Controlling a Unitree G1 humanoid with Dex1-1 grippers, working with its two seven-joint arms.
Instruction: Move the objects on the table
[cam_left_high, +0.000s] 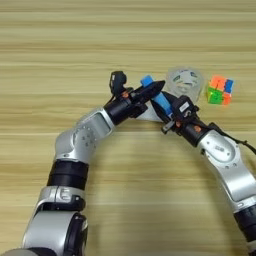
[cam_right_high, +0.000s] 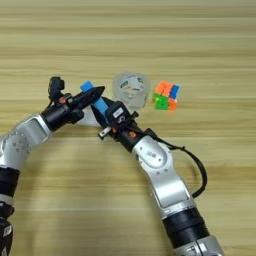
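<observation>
Both of the robot's grippers hold the blue tube (cam_left_high: 147, 81), so next the right gripper opens and releases the tube's lower end (cam_left_high: 162, 102) before the left gripper carries the tube away.
The blue tube (cam_left_high: 161, 102) lies slanted near the table's middle, its upper end (cam_right_high: 87, 86) sticking out past my left gripper (cam_left_high: 159, 86). That gripper reaches in from the left and its black fingers (cam_right_high: 95, 93) lie together across the tube, shut on it. My right gripper (cam_left_high: 169, 116) comes in from the lower right and meets the tube's lower end. Under both grippers a white flat piece (cam_left_high: 149, 115) shows, mostly hidden. The multicoloured puzzle cube (cam_left_high: 220, 90) rests to the right, apart from both arms. The red cube is out of view.
A translucent round ring (cam_left_high: 186, 82) stands just behind the right gripper, between the tube and the puzzle cube. The light wood table (cam_left_high: 125, 35) fills the picture. A black cable (cam_right_high: 197, 170) loops off the right forearm.
</observation>
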